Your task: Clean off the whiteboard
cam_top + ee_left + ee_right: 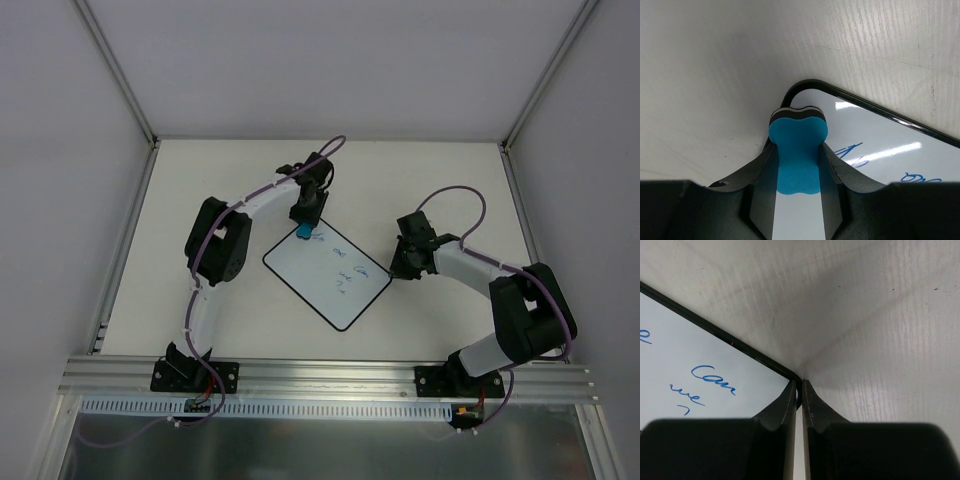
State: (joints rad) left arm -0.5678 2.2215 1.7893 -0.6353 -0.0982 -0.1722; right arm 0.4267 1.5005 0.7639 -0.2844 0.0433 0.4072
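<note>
The eraser sits at the whiteboard's far corner rim [322, 220]. Next, my left gripper wipes back over the blue handwriting [340, 253] toward the whiteboard's corner my right gripper is holding.
The whiteboard [335, 285] lies tilted like a diamond on the table, with blue handwriting [345, 268] across it. In the top view my left gripper [305, 226] is at the board's far corner, shut on a blue eraser block [303, 232]. The left wrist view shows that eraser [797, 145] squeezed between the fingers, its dark underside resting at the rounded corner of the whiteboard [880, 140]. My right gripper [398, 272] sits at the board's right corner. In the right wrist view its jaws [798, 386] are closed on the black rim of the whiteboard [690, 350].
The white table [220, 180] is walled by pale panels on three sides. An aluminium rail [330, 375] carrying both arm bases runs along the near edge. Purple cables loop above each arm.
</note>
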